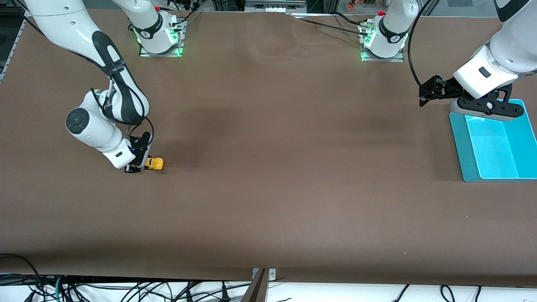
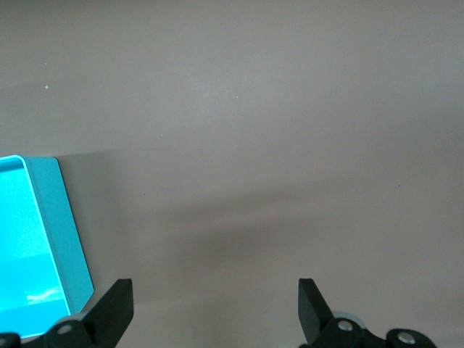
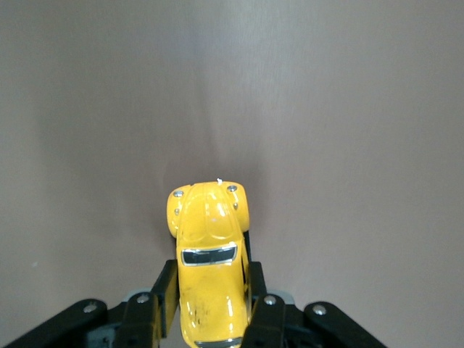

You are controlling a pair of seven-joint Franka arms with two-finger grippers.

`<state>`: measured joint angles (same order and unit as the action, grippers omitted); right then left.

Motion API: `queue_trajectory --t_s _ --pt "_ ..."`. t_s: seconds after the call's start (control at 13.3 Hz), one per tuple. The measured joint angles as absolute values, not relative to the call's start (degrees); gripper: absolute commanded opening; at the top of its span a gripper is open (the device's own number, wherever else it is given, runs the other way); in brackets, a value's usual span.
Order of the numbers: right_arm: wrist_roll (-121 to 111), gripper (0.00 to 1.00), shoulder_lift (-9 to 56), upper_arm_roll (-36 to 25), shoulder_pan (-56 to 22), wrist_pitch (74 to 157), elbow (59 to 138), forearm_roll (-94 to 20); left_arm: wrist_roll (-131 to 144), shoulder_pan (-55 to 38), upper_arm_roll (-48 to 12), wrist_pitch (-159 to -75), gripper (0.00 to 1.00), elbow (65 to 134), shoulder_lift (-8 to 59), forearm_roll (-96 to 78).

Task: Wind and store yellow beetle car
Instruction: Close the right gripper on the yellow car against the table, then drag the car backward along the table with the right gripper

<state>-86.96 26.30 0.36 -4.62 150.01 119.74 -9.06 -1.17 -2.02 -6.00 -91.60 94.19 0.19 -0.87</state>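
Observation:
Next, I let go of the car (image 1: 156,163) so that it rolls across, because the cyan bin (image 1: 498,149) is far from my right gripper and the yellow beetle car's hood points toward the bin.
The yellow beetle car (image 1: 154,163) sits on the brown table toward the right arm's end. My right gripper (image 1: 137,166) is down at the table and shut on the car's sides. In the right wrist view the car (image 3: 209,264) is clamped between the two black fingers (image 3: 166,293), its hood pointing away from the wrist. My left gripper (image 1: 427,94) is open and empty, held above the table beside the cyan bin (image 1: 495,144). In the left wrist view its gripper (image 2: 216,312) has fingers spread wide over bare table.
The cyan bin stands at the left arm's end of the table; its corner shows in the left wrist view (image 2: 65,239). The two arm bases (image 1: 159,37) stand along the table's edge farthest from the front camera. Cables hang below the edge nearest that camera.

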Motion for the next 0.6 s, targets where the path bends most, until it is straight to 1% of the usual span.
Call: queue_trajectory --t_s 0.15,0.3,0.6 --pt "-87.0 0.11 26.14 3.32 -4.67 149.1 119.19 -9.04 -1.17 -2.03 -6.01 -91.6 1.0 94.19 0.19 -0.87" --pt "-86.99 0.11 25.95 6.32 -4.89 148.43 119.17 -9.04 -1.17 -2.03 -6.02 -91.6 1.0 94.19 0.18 -0.87" --pt "-87.19 0.11 26.85 7.47 -5.1 147.97 119.74 -9.02 -1.17 -2.03 -6.02 -91.6 1.0 94.19 0.18 -0.87"
